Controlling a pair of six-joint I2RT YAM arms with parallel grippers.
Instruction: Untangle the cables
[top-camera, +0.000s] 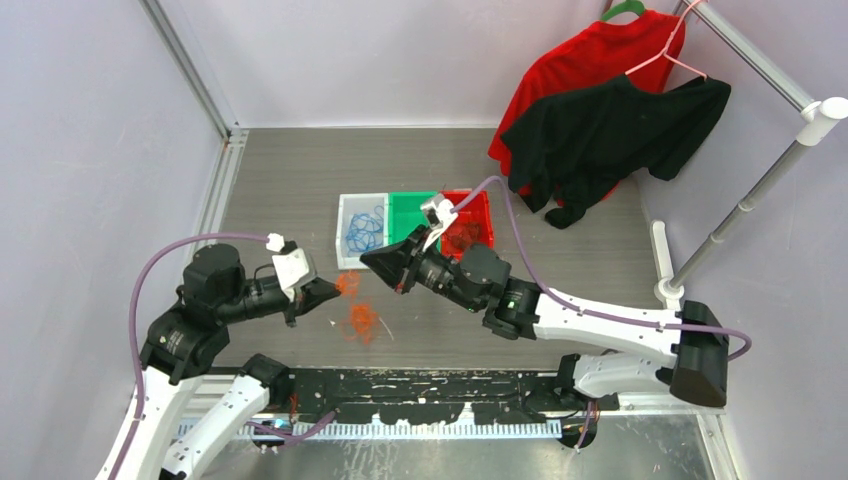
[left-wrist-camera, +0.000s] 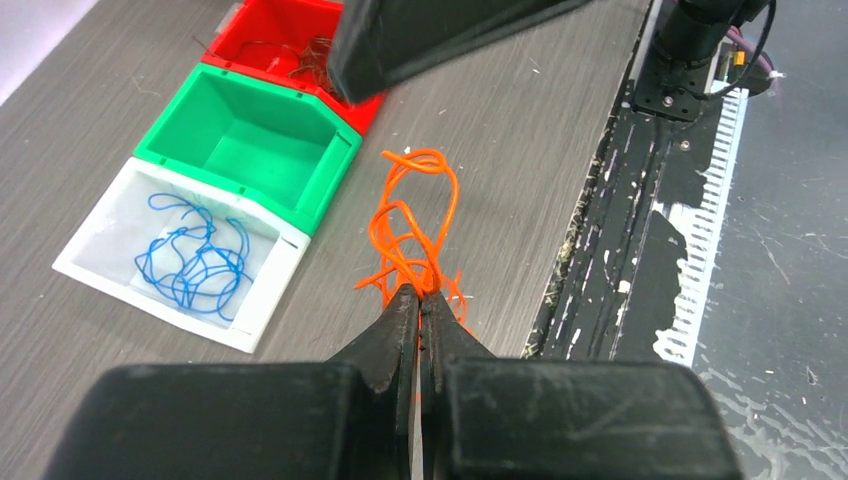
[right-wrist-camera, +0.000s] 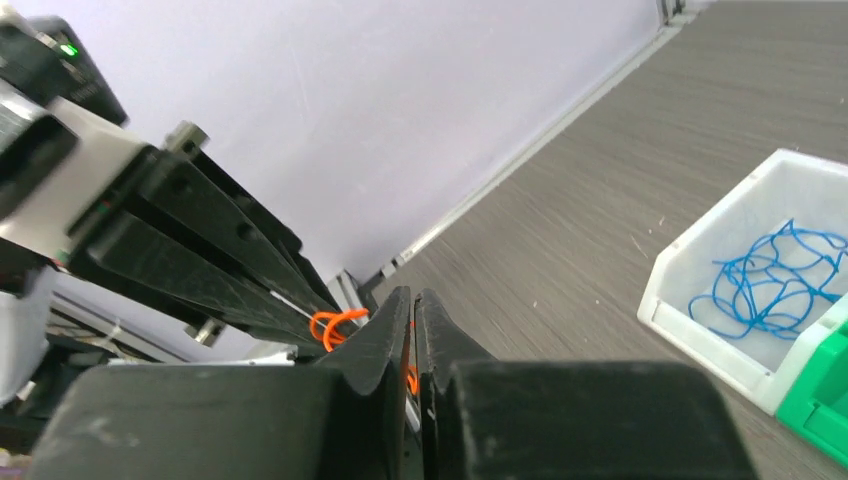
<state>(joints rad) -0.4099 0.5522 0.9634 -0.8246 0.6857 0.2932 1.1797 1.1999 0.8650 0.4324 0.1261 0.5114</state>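
Observation:
The robot's left gripper pinches crossing orange loops (left-wrist-camera: 430, 255) together, so its right gripper should open and hold the tangle (top-camera: 349, 283) close by before the left gripper takes a loop.
My left gripper (left-wrist-camera: 420, 292) is shut on a tangle of orange cables (left-wrist-camera: 415, 215) and holds it well above the table; from above the gripper (top-camera: 330, 292) has the tangle (top-camera: 348, 284) at its tips. The lower part of the orange tangle (top-camera: 360, 322) hangs below the gripper. My right gripper (top-camera: 368, 260) is shut and hovers close over the held tangle; I see no contact. In its own view (right-wrist-camera: 413, 295) an orange loop (right-wrist-camera: 335, 325) shows at the left gripper's fingers. Blue cables (left-wrist-camera: 195, 262) lie in the white bin (top-camera: 342, 215). Dark cables (left-wrist-camera: 310, 55) lie in the red bin (top-camera: 485, 205).
A green bin (top-camera: 412, 212) sits between the white and red ones, with nothing in it. A rack with a red shirt (top-camera: 590, 60) and a black shirt (top-camera: 610, 130) stands at the back right. A black base plate (top-camera: 430, 392) runs along the near edge.

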